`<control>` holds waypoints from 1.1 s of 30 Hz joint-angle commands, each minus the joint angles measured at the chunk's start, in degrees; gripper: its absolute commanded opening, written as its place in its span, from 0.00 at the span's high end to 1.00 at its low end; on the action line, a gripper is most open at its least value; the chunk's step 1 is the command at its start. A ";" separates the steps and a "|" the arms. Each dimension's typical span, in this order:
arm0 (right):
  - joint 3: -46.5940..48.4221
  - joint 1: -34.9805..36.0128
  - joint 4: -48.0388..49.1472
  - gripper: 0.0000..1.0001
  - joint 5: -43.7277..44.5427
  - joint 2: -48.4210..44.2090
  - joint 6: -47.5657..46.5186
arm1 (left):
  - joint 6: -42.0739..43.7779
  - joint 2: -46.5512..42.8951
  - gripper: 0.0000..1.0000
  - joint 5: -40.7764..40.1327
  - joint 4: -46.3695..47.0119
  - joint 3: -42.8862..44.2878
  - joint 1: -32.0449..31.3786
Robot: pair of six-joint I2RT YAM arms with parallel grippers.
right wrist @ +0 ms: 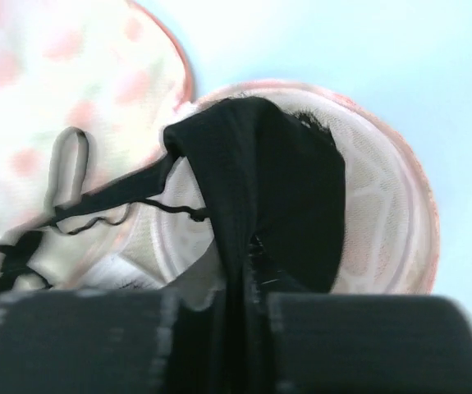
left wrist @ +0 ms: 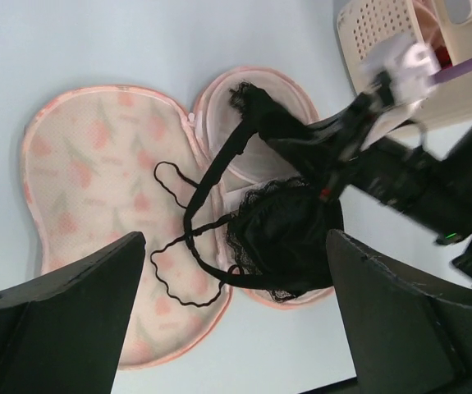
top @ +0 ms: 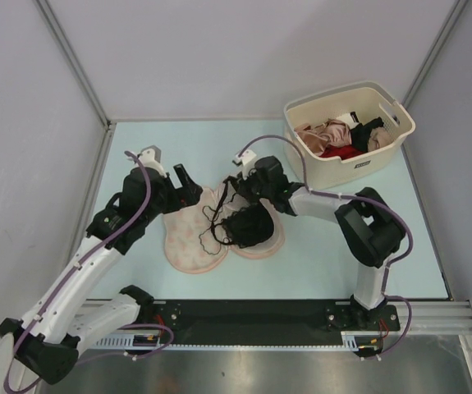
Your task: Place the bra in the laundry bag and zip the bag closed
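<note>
The bra's straps lie across the laundry bag's middle seam. My right gripper should pull the bra back toward its lobe's outer edge before closing the bag.
The laundry bag lies open on the table, its two lobes spread with the pale inner side up. The black lacy bra rests on the right-hand lobe, and its thin straps trail over the left-hand one. My right gripper is down at the far edge of that lobe, shut on a fold of the bra, which bunches up between the two pads. My left gripper hovers open by the bag's far left edge, with nothing between its fingers.
A cream plastic basket holding pink, red and black garments stands at the back right, close behind the right arm. Grey walls close in the table on the left, back and right.
</note>
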 commanded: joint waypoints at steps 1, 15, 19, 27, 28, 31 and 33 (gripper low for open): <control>-0.39 -7.62 1.50 1.00 -22.80 -6.35 10.11 | 3.20 2.96 0.03 8.20 4.50 0.42 2.40; 3.66 -12.12 11.67 0.98 -59.93 4.97 39.82 | 7.42 13.59 0.03 25.95 14.61 -0.64 7.68; 4.27 -13.26 13.11 0.92 -56.60 8.58 43.09 | 8.48 18.16 0.01 31.16 16.38 -0.11 9.17; 11.20 -14.49 -2.26 0.86 -40.17 14.03 32.57 | 6.37 25.89 0.11 32.30 18.66 0.59 9.88; 11.65 -14.40 -3.50 0.86 -38.59 14.12 31.33 | 6.19 26.25 0.13 32.82 19.01 0.59 9.88; 12.71 -13.18 -7.45 0.93 -29.28 14.03 26.94 | 5.23 27.04 0.18 33.27 20.41 -0.63 9.79; 13.41 -11.60 -11.06 0.98 -20.06 14.03 24.47 | 4.79 26.96 0.19 33.36 21.29 -1.60 9.70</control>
